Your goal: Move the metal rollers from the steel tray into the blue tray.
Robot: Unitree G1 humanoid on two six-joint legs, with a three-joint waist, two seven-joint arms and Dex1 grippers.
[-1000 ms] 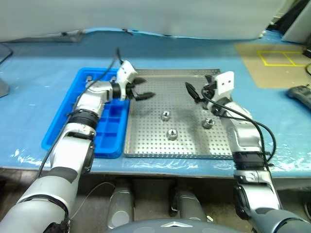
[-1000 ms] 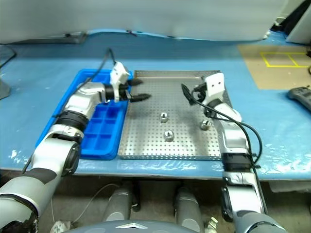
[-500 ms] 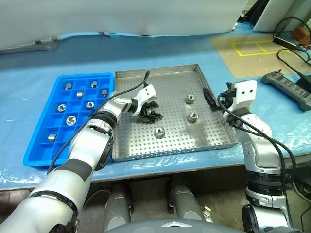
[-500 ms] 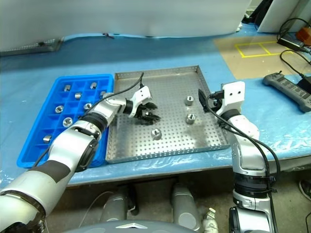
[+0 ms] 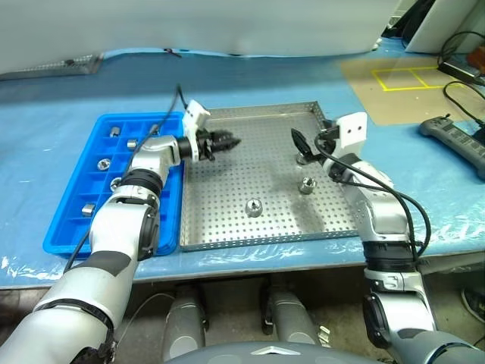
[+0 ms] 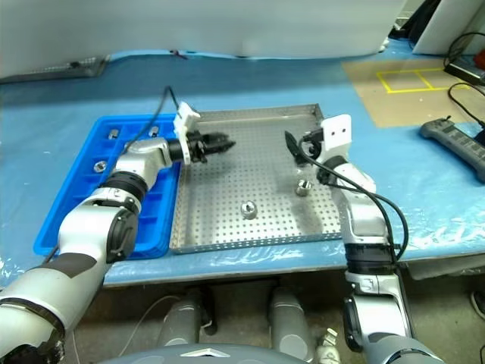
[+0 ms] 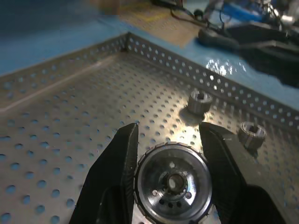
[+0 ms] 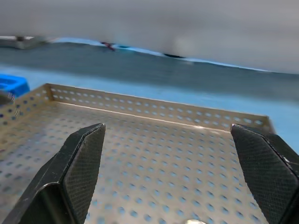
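Observation:
Next, my open right gripper swings back toward the metal roller (image 5: 254,207) nearest the blue tray, because it is pointing over the empty far part of the steel tray's bottom (image 5: 270,136).
The steel tray (image 5: 261,171) lies mid-table, with the blue tray (image 5: 73,186) against its left side. My left gripper (image 5: 229,141) hovers over the steel tray's far left part, shut on a metal roller (image 7: 174,179) that sits between its two fingers. Three more metal rollers lie loose on the perforated floor (image 5: 254,206), (image 5: 307,184), (image 5: 303,158). Several rollers rest in the blue tray's compartments (image 5: 102,163). My right gripper (image 5: 299,141) hangs above the steel tray's far right part, open and holding nothing.
A black hand-held controller (image 5: 455,136) lies on the blue table cover at the right. Behind it is a brown board with a yellow taped square (image 5: 402,76). A pale wall panel closes the table's far side.
The camera has shifted. My left gripper went down to the tray floor, shut on a roller and lifted it up and to the left. The right gripper stayed open.

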